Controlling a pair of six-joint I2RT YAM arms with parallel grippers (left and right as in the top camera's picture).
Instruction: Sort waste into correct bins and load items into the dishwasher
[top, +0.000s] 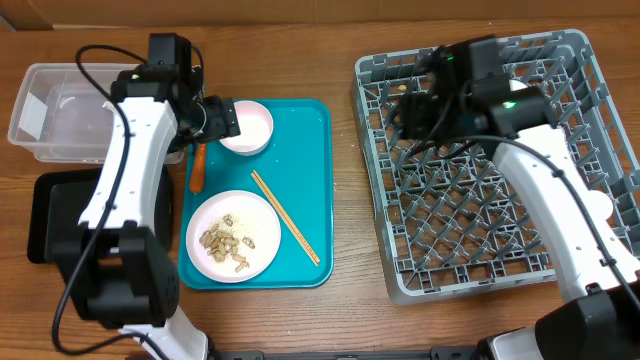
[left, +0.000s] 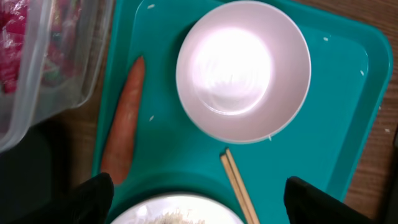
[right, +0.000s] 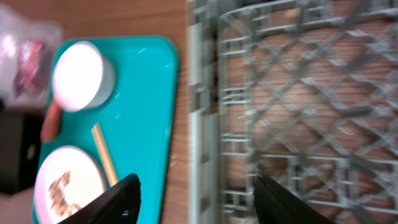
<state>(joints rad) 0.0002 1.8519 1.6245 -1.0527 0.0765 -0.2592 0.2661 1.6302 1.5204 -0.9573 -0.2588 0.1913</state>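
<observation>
The white bowl (top: 250, 128) is next to my left gripper and far from my right gripper. My left gripper should therefore pass the bowl over at the grey dish rack's edge (top: 368, 145).
On the teal tray (top: 305, 150) sit an empty white bowl (top: 245, 127), a white plate (top: 233, 236) with peanuts (top: 222, 243) and rice, and chopsticks (top: 285, 216). An orange carrot (top: 198, 167) lies along the tray's left rim. My left gripper (top: 218, 118) hangs open beside the bowl. In the left wrist view the left gripper (left: 199, 208) is wide open over the plate's rim (left: 177, 214), below the bowl (left: 242, 68), with the carrot (left: 124, 124) to the left. My right gripper (right: 196, 202) is open and empty over the left edge of the grey dish rack (right: 298, 93).
A clear tub (top: 60, 110) holding a red wrapper (left: 12, 50) stands at the far left, with a black tray (top: 55, 215) in front of it. The grey dish rack (top: 490, 160) fills the right half of the table. Bare wood separates the teal tray from the rack.
</observation>
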